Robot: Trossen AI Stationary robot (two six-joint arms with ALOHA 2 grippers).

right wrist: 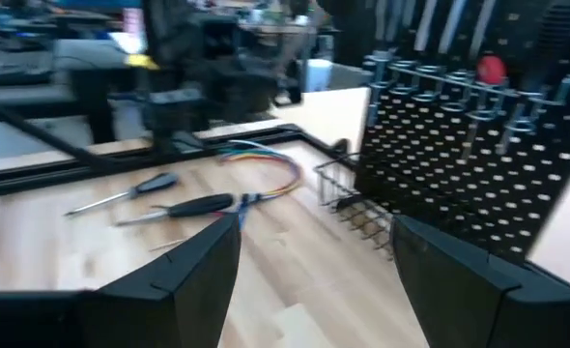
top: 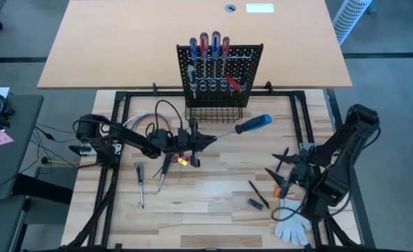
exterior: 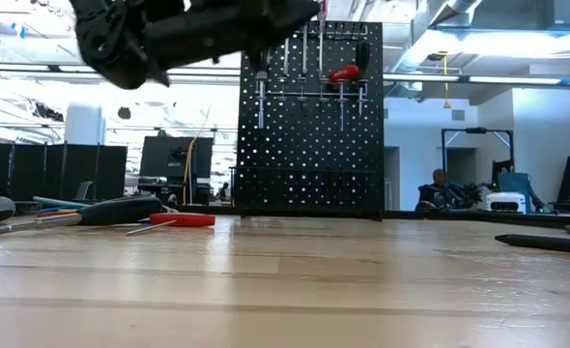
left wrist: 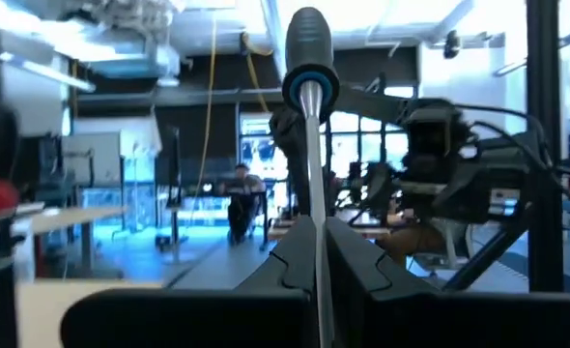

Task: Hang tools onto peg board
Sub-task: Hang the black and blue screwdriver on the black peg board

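I should bring my right gripper around the blue handle (top: 254, 124) before the screwdriver goes to the board, because my left gripper is pinching the screwdriver's metal shaft (top: 226, 134) away from the handle.
My left gripper (top: 205, 140) is above the table's middle, in front of the peg board (top: 219, 73), and is shut on a blue-handled screwdriver (top: 254, 124). The black perforated board stands upright with several red- and blue-handled screwdrivers (top: 208, 43) hung in its silver rings and a wire basket (top: 213, 112) at its base. My right gripper (top: 283, 171) is open and empty at the table's right; its wrist view (right wrist: 314, 280) looks toward the board (right wrist: 459, 145). Two screwdrivers (top: 139, 183) (top: 163, 171) lie flat on the table at the near left. My left gripper pinches the screwdriver's thin metal shaft (left wrist: 314, 242) between its two fingers, at the end away from the handle. The fingers come level from the table's left and lie along the shaft. The handle (left wrist: 309, 48) sticks out ahead toward the table's right, lifted clear of the table.
A loop of coloured wires (top: 154, 115) lies at the far left, a red-handled tool (exterior: 184, 219) beside it. Small black tools (top: 257, 194) and a white glove (top: 290, 224) lie near my right arm. A large tan tabletop (top: 122, 42) stands behind the board.
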